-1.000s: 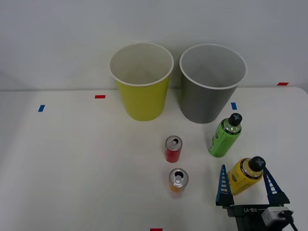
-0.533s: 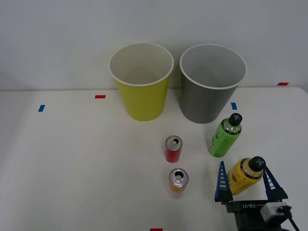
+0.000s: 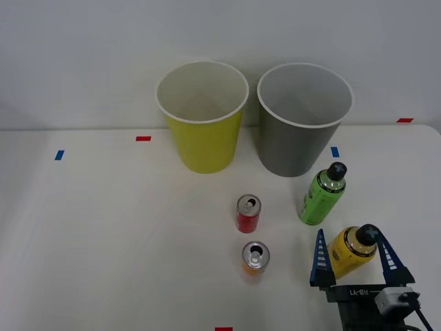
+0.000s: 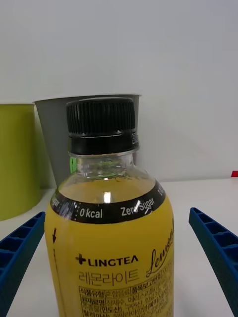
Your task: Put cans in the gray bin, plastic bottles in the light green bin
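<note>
The yellow-label bottle (image 3: 351,252) will lean inside with its cap up when I drop it in, because the light green bin's opening (image 3: 202,92) is wide.
My right gripper (image 3: 354,255) is open at the table's front right, its blue fingers standing either side of the yellow-label bottle (image 3: 351,249) with gaps on both sides. In the right wrist view that bottle (image 4: 111,233) with its black cap stands upright between the two fingers (image 4: 213,242). The green bottle (image 3: 322,195) stands upright just behind it. A red can (image 3: 248,213) and an orange can (image 3: 255,257) stand near the table's middle, left of the gripper. At the back stand the light green bin (image 3: 202,117) and, to its right, the gray bin (image 3: 302,118).
Small red tape marks (image 3: 142,138) and blue tape marks (image 3: 59,155) lie flat on the white table. The table's right edge runs close to the gripper. A pale wall rises behind the bins.
The gripper has crept slightly forward around the yellow-label bottle, staying open. The bottles, cans and bins have not moved.
</note>
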Controlling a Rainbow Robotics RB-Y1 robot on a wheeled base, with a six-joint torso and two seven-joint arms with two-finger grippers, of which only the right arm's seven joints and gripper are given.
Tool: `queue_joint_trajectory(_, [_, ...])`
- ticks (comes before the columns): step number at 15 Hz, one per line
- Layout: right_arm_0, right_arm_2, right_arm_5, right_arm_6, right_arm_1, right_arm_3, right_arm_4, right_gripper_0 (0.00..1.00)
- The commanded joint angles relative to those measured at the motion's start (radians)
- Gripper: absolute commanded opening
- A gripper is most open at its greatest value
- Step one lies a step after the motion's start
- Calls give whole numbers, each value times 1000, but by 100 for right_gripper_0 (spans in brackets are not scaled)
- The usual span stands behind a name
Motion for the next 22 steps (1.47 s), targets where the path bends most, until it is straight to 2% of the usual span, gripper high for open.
queue_joint_trajectory(1, [-3, 11, 0, 6, -4, 0, -14, 100])
queue_joint_trajectory(5, [-9, 25, -12, 12, -30, 0, -29, 100])
queue_joint_trajectory(6, [-11, 27, -14, 16, -36, 0, -34, 97])
queue_joint_trajectory(8, [-17, 36, -14, 24, -44, 0, -43, 20])
queue_joint_trajectory(9, [-17, 41, -14, 24, -44, 0, -47, 0])
queue_joint_trajectory(20, [-17, 73, -43, 69, -46, -5, -93, 0])
queue_joint_trajectory(22, [9, 74, -48, 73, -75, -32, -92, 0])
